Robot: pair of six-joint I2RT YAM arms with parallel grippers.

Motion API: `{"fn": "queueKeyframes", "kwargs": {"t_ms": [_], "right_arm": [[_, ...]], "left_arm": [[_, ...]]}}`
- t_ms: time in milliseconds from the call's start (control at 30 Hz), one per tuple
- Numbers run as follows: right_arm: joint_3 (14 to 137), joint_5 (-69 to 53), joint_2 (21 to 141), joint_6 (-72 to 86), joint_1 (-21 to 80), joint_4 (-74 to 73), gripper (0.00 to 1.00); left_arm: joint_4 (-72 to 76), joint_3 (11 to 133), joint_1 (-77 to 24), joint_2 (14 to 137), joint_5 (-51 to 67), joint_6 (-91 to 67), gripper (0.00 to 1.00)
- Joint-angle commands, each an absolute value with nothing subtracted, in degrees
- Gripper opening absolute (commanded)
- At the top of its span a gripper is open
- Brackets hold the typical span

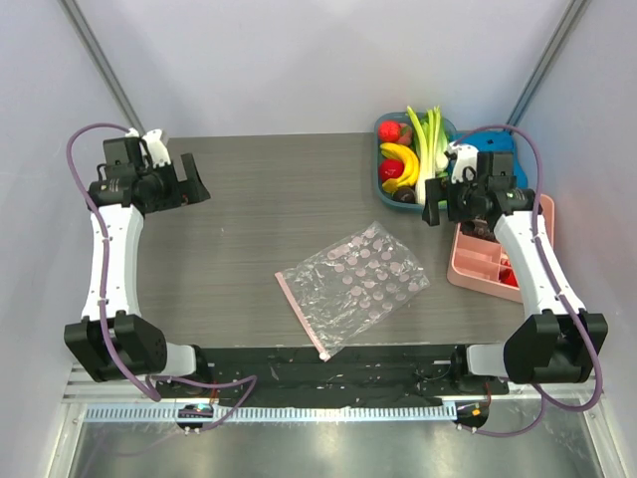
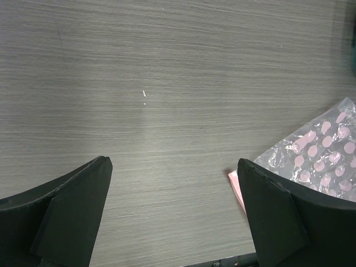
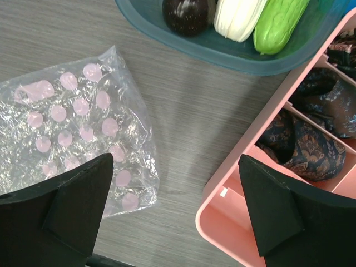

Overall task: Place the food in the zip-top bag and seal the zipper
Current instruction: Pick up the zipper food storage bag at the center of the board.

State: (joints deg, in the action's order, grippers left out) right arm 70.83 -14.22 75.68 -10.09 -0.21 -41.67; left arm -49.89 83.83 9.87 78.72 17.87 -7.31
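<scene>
I need to grab the pink zipper's far end [image 1: 283, 283] with my left gripper, because the zip-top bag [image 1: 353, 281] lies flat and at a slant. I should then lift the bag before food goes in.
The zip-top bag [image 1: 356, 283] lies flat and empty mid-table, with its pink zipper [image 1: 302, 316] along the near-left edge. The food sits in a teal bowl [image 1: 381, 149] at the back right: a white-green celery-like stalk [image 1: 430, 149] and a small red fruit [image 1: 389, 131], beside yellow bananas. My left gripper [image 1: 192, 187] is open and empty over bare table at the far left. In the left wrist view the gripper [image 2: 173, 161] has the bag [image 2: 325, 150] and zipper end [image 2: 236, 186] at right. My right gripper [image 3: 177, 158] is open and empty between the bag [image 3: 72, 128] and the pink tray [image 3: 250, 183]. The stalk's white end [image 3: 239, 16] and a green bumpy piece [image 3: 278, 22] show in the bowl.
A pink divided tray [image 1: 468, 267] with dark patterned cloths stands at the right edge, touching the bowl's near side. A dark round item [image 3: 188, 14] lies in the bowl. A blue object [image 1: 503, 144] sits behind the right arm. Grey walls enclose the table.
</scene>
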Motion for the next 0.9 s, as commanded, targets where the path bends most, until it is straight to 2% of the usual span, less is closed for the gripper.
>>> {"fn": "queueKeyframes", "kwargs": {"t_ms": [0, 100, 333, 500, 533, 633, 767, 867], "right_arm": [[68.65, -14.06, 72.86, -12.48, -0.09, -40.08, 1.00], [67.16, -13.71, 72.77, -14.49, 0.00, -40.34, 1.00], [62.76, -10.55, 73.39, -21.09, 8.15, -40.43, 1.00], [60.91, -7.47, 76.90, -23.90, 11.51, -39.55, 0.97], [60.91, -7.04, 78.99, -24.52, 12.04, -39.46, 0.95], [62.05, -6.51, 83.92, -25.57, 12.39, -39.29, 0.87], [63.10, -6.85, 90.78, -27.77, 12.48, -39.37, 0.76], [64.68, -8.61, 95.44, -29.79, 12.48, -39.20, 0.64]], "left_arm": [[-48.77, 86.22, 10.02, 78.66, 17.86, -9.40, 1.00], [-51.32, 88.24, 9.49, 80.33, 15.74, -9.67, 1.00], [-55.11, 94.74, 9.23, 83.50, 10.40, -13.17, 1.00], [-40.90, 84.07, 9.23, 71.85, 6.24, -17.40, 1.00], [-35.65, 82.02, 9.23, 69.89, 8.24, -17.23, 1.00], [-32.35, 77.87, 9.14, 65.22, 12.20, -16.52, 1.00], [-35.50, 79.62, 9.23, 65.48, 13.10, -18.63, 1.00], [-36.38, 79.28, 9.32, 65.22, 14.93, -19.07, 1.00]]}}
